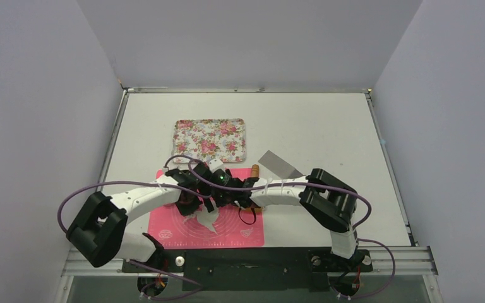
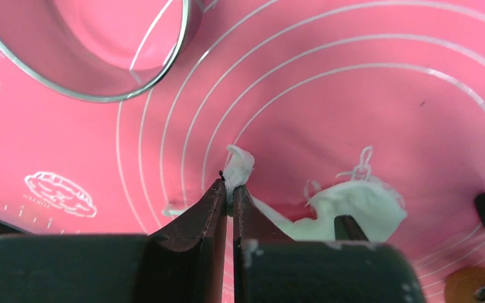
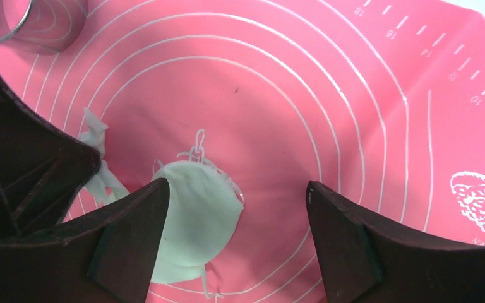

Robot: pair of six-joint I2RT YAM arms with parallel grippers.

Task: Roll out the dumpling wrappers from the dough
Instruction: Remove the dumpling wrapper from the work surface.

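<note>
My left gripper is pinching the dough scrap (image 2: 239, 165), and a thin dough strip (image 2: 275, 218) joins it to the wrapper. I keep pulling until the scrap comes away from the wrapper.
An irregular piece of white dough with pointed tails (image 3: 196, 221) lies on the pink silicone mat (image 3: 353, 95), partly under the left finger of my right gripper (image 3: 235, 189), which hangs open just above it. My left gripper (image 2: 228, 183) is shut on a ragged white dough scrap (image 2: 239, 167) at the dough piece's edge. A thin strip of dough runs from that scrap toward the dough piece (image 2: 360, 205). Seen from above, the left gripper (image 1: 192, 205) and right gripper (image 1: 224, 201) crowd together over the mat (image 1: 177, 237), with the white dough (image 1: 207, 221) just below them.
A metal ring cutter (image 2: 88, 50) stands on the mat beyond the dough, also visible as the ring cutter (image 3: 31, 25) in the right wrist view. A floral tray (image 1: 209, 139) lies behind the mat. A metal scraper (image 1: 280, 165) and a wooden rolling pin end (image 1: 255, 170) sit to the right.
</note>
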